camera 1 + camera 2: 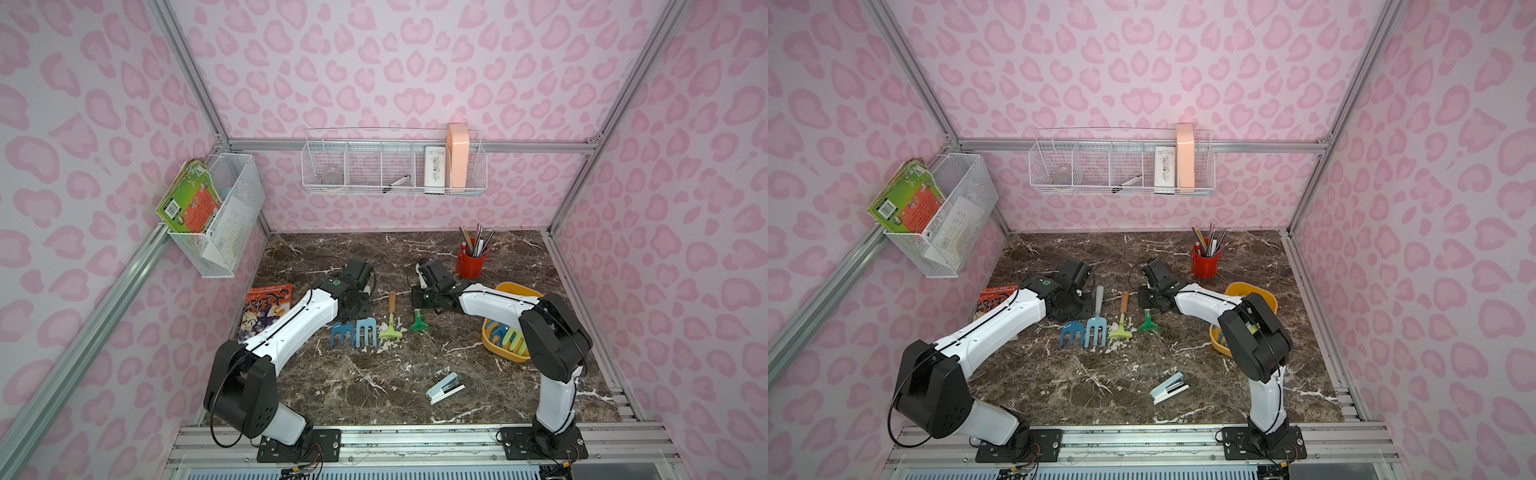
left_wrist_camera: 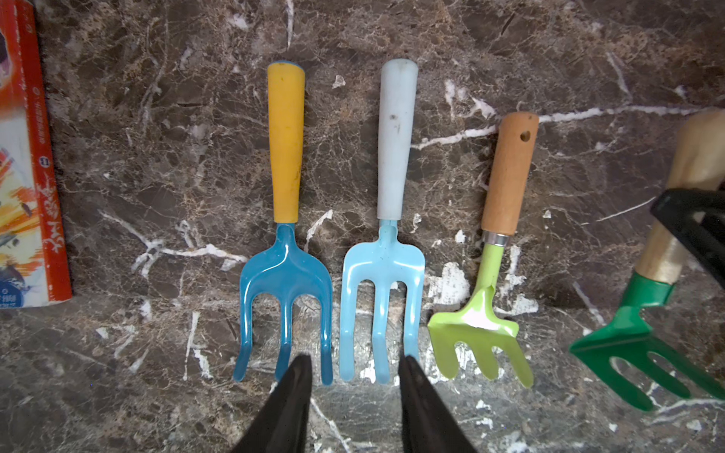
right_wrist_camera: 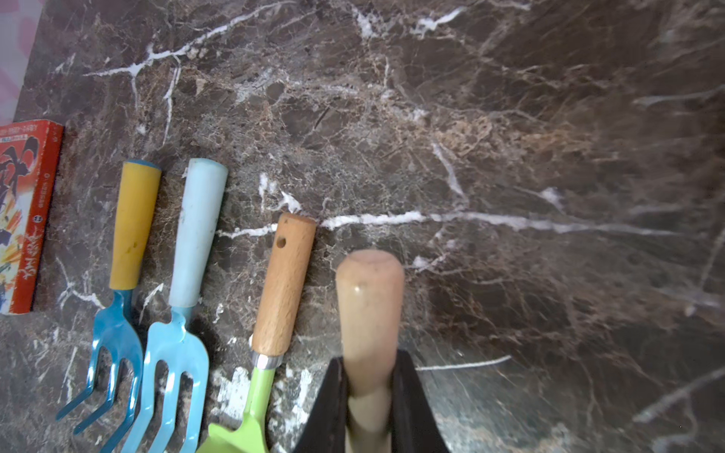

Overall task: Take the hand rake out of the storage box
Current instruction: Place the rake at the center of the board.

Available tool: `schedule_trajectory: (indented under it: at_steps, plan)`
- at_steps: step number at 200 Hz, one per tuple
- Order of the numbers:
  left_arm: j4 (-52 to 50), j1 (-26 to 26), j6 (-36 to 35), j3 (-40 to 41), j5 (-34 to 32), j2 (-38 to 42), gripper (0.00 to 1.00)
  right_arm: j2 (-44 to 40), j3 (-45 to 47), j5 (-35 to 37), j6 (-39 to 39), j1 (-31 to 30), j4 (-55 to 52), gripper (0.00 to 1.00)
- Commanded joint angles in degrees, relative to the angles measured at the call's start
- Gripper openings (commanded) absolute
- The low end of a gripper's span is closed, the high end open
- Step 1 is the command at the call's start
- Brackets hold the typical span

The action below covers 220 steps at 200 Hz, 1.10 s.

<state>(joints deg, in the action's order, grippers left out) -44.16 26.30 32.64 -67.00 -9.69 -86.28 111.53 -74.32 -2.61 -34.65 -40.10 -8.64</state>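
Note:
My right gripper should keep lowering until the hand rake meets the marble (image 1: 406,310) and then let go, since the hand rake's head (image 1: 418,324) is clear of the light green rake.
The hand rake (image 1: 417,323) has a dark green head (image 2: 643,353) and a pale wooden handle (image 3: 370,306). My right gripper (image 3: 368,376) is shut on that handle, with the head low over the marble table at the right end of a row of tools. The yellow storage box (image 1: 515,287) stands to the right, partly hidden by my right arm, with more tools (image 1: 507,334) inside. My left gripper (image 2: 355,362) hangs open above the tine tips of a dark blue fork (image 2: 286,270) and a light blue fork (image 2: 382,270), holding nothing.
A light green rake (image 2: 478,325) lies between the light blue fork and the hand rake. A comic book (image 1: 266,305) lies at the left, a red pencil cup (image 1: 471,262) at the back right, a stapler (image 1: 445,387) near the front. Wire baskets (image 1: 392,166) hang on the walls.

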Motion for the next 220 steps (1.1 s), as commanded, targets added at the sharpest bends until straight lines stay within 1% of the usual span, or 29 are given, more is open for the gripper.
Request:
schedule_trajectory:
  at_steps: [1,80,102,120,131,188,220]
  plan:
    - [-0.7,0.0,-0.3,0.0,0.1,0.6,0.42,1.3,-1.2,0.6,-1.4,-0.5,-0.1,0.01]
    - [-0.7,-0.1,-0.5,0.3,-0.4,1.1,0.42,4.5,-1.3,-0.1,-1.9,-0.8,-0.7,0.02]
    - [-0.7,-0.2,-0.5,0.5,-0.4,1.2,0.42,4.2,-0.5,0.0,-2.1,-0.7,-0.6,0.07]
    - [-0.7,-0.1,-0.5,0.5,-0.5,1.3,0.42,3.9,0.3,-0.5,-2.8,-0.3,-0.2,0.15]
    - [-0.7,-0.2,-0.5,0.5,-0.5,1.3,0.42,3.6,1.0,-1.1,-3.2,0.1,0.5,0.18]
    - [-0.9,-0.3,-0.4,0.5,-0.6,1.6,0.42,2.6,1.8,-3.5,-3.8,1.9,1.9,0.24]
    - [-1.0,-0.3,-0.3,0.6,-0.8,1.7,0.42,4.0,0.7,-5.6,-4.5,2.3,2.3,0.22]
